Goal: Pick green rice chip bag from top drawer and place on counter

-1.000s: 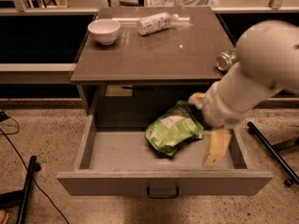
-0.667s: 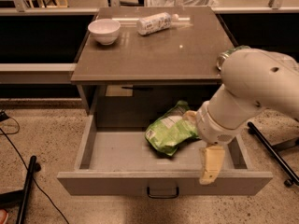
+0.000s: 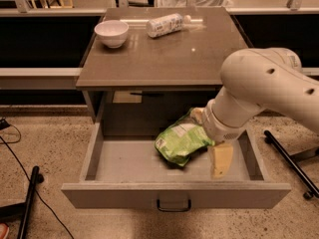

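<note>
I expect the green rice chip bag [image 3: 180,141] to bunch up between my fingers and flare out on either side when I lift it, because creases [image 3: 188,133] run across it.
The green rice chip bag [image 3: 180,141] lies in the open top drawer [image 3: 124,162], right of its middle, label patch up. My gripper [image 3: 209,138] reaches down into the drawer from the right. It is open, and its fingers straddle the bag's right end: the near finger [image 3: 221,161] hangs in front of the bag and the far finger [image 3: 197,115] sits behind it. The bag rests on the drawer floor. The counter [image 3: 164,54] is above the drawer. My bulky white arm [image 3: 264,83] covers the drawer's right rear part.
A white bowl [image 3: 111,33] and a white-labelled bottle [image 3: 165,24] lying on its side sit at the back of the counter. A dark stand leg [image 3: 286,159] is on the floor to the right, and a black pole [image 3: 29,203] and cables to the left.
My arm has swung further over the drawer. The near finger dipped toward the drawer front, then came up and in against the bag's right end. The bag has stayed in place.
</note>
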`<state>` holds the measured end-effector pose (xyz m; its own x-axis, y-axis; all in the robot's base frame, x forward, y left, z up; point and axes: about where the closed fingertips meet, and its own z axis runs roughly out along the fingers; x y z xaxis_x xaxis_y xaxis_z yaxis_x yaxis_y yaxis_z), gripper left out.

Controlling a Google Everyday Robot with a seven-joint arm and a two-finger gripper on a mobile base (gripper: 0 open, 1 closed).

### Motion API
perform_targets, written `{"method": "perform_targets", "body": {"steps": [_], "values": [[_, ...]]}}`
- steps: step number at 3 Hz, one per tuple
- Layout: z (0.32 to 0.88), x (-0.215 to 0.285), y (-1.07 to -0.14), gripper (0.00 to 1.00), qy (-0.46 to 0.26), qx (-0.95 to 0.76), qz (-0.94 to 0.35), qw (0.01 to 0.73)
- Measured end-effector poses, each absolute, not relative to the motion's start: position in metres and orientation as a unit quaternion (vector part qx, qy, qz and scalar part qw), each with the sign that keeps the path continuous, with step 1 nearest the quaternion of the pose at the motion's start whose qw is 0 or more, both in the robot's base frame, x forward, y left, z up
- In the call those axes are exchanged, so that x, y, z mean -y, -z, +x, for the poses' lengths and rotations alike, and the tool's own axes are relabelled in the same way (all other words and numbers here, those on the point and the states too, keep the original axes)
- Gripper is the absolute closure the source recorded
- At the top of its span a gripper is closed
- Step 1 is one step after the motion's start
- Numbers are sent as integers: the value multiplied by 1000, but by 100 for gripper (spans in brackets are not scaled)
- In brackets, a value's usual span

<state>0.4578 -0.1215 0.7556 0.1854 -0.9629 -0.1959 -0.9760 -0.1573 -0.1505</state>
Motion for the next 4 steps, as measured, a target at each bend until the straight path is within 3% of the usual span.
{"method": "perform_targets", "body": {"steps": [1,2,3,4], "values": [[512,133,-748,0,31,-608,-783,132],[553,129,-706,0,37,-576,-803,149],[576,122,-645,0,-10,-552,-819,155],[587,91,-600,22,-65,-501,-849,155]]}}
